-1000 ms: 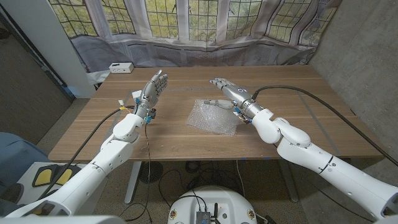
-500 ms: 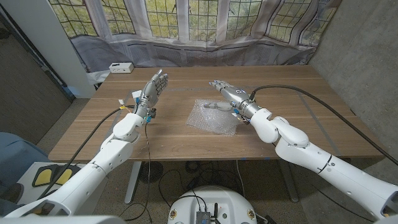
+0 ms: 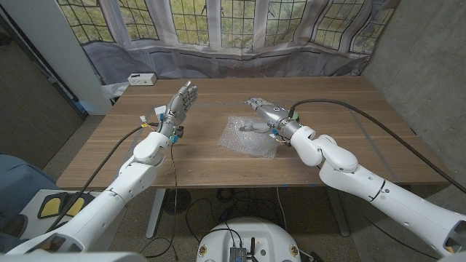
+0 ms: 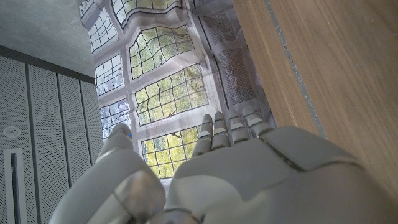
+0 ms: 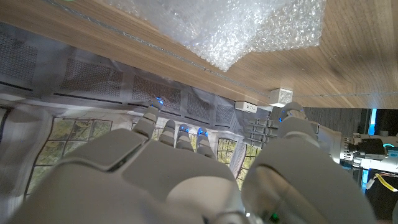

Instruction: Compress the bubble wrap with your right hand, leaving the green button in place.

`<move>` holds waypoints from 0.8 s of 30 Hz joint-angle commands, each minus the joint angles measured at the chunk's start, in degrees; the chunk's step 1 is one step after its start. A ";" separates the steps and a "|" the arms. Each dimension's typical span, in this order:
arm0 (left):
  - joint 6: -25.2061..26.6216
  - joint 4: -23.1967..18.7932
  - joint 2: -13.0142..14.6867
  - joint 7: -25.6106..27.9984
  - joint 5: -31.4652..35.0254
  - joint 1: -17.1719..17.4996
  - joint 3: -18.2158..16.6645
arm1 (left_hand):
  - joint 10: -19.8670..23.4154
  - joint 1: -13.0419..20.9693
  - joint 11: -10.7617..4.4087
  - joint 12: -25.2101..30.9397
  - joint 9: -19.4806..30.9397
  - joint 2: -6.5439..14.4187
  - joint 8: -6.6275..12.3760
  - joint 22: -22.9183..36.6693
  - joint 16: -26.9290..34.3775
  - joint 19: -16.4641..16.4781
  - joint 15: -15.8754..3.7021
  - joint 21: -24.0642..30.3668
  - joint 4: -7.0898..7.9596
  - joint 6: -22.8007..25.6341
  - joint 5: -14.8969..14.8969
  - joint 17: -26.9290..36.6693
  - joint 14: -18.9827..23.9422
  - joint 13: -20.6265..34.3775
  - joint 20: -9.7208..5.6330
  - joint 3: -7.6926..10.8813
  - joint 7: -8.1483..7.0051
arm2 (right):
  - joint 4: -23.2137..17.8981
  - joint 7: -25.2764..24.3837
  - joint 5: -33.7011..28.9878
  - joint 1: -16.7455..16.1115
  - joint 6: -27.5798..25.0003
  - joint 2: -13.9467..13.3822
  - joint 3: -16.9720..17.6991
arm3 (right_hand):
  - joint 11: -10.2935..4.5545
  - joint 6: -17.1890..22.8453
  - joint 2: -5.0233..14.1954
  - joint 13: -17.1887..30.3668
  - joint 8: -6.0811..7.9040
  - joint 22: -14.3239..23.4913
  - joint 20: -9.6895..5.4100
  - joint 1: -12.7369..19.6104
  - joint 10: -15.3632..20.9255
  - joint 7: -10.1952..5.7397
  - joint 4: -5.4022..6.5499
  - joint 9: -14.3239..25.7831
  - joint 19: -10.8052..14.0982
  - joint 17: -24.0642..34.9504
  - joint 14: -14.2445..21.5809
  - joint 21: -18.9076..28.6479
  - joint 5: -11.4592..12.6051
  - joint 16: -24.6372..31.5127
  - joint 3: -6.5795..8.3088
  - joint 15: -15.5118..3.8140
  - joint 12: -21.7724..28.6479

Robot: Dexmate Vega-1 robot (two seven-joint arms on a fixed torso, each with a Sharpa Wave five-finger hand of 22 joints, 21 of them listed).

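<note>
My right gripper is about to squeeze the bubble wrap (image 3: pixel 249 138), which lies loose and spreads well past the gripper, so I expect its loose end (image 3: pixel 227 134) to fan upward.
A crumpled sheet of clear bubble wrap (image 3: pixel 248 137) lies on the wooden table (image 3: pixel 342 116) near its middle; in the right wrist view the bubble wrap (image 5: pixel 236 28) sits just ahead of my fingers. My right hand (image 3: pixel 264 113) is spread, palm down, over the sheet's far right part, thumb above the wrap; I cannot tell if it touches. My left hand (image 3: pixel 180 102) stands upright with its fingers apart, holding nothing, left of the sheet. A small pale thing (image 3: pixel 157 115) lies beside it, too small to tell if it is the green button.
A white box (image 3: pixel 140 78) sits at the table's far left corner. A black cable (image 3: pixel 378 120) runs along my right arm across the table's right side. A draped cloth with a window print hangs behind the far edge.
My right hand has come lower, still over the bubble wrap's far right part. The left hand has not moved.
</note>
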 commanded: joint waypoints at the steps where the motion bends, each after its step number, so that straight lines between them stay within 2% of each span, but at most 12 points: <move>1: -0.38 0.34 -0.24 -0.07 -0.08 -0.04 0.07 | 0.64 -0.10 0.22 -0.09 0.23 0.54 -0.07 0.28 -0.08 0.00 0.15 -0.12 -0.30 0.36 -0.17 0.30 0.20 0.06 0.56 0.06 0.09 | 0.83 2.71 -1.12 0.92 -1.92 0.59 -1.41 | 0.22 -0.97 -0.16 0.10 0.15 0.17 0.91 0.85 -0.65 -0.15 0.00 0.25 -0.55 0.17 -0.67 -0.25 0.27 -0.09 0.40 0.14 -0.14; 10: -0.78 0.07 -0.19 -0.29 0.06 0.21 0.15 | 0.69 -0.08 0.20 -0.12 0.24 0.57 -0.07 0.28 -0.11 0.07 0.26 -0.11 -0.37 0.44 -0.20 0.31 0.21 0.07 0.62 0.05 0.08 | 1.82 3.30 -1.72 1.30 -2.79 1.28 -2.55 | 0.02 -1.45 -0.19 0.12 0.17 0.18 1.26 1.22 -1.07 -0.31 0.06 0.28 -0.59 0.19 -0.86 -0.26 0.35 -0.03 0.50 0.14 -0.08; 19: -0.70 -0.06 -0.34 -0.44 0.08 0.10 0.40 | 0.69 -0.08 0.30 -0.17 0.24 0.58 -0.09 0.29 -0.11 0.30 0.20 -0.04 -0.45 0.50 -0.24 0.31 0.26 0.08 1.32 0.04 -0.06 | 2.75 3.95 -1.92 1.65 -3.67 1.52 -3.29 | 0.05 -1.63 -0.18 0.14 0.29 0.18 1.35 1.65 -1.10 -0.35 0.09 0.31 -0.44 0.21 -0.92 -0.21 0.42 0.07 0.63 0.07 0.11; 24: -0.63 -0.21 -0.37 -0.27 0.13 0.14 0.42 | 0.76 -0.07 0.39 -0.18 0.24 0.59 -0.08 0.29 -0.11 0.37 0.31 -0.03 -0.50 0.58 -0.26 0.32 0.30 0.09 0.71 0.02 0.07 | 3.27 4.78 -1.68 2.11 -3.76 1.51 -3.71 | 0.00 -1.72 -0.16 0.15 0.35 0.18 1.42 1.87 -1.21 -0.36 0.09 0.32 -0.38 0.22 -0.89 -0.19 0.46 0.14 0.71 -0.06 0.16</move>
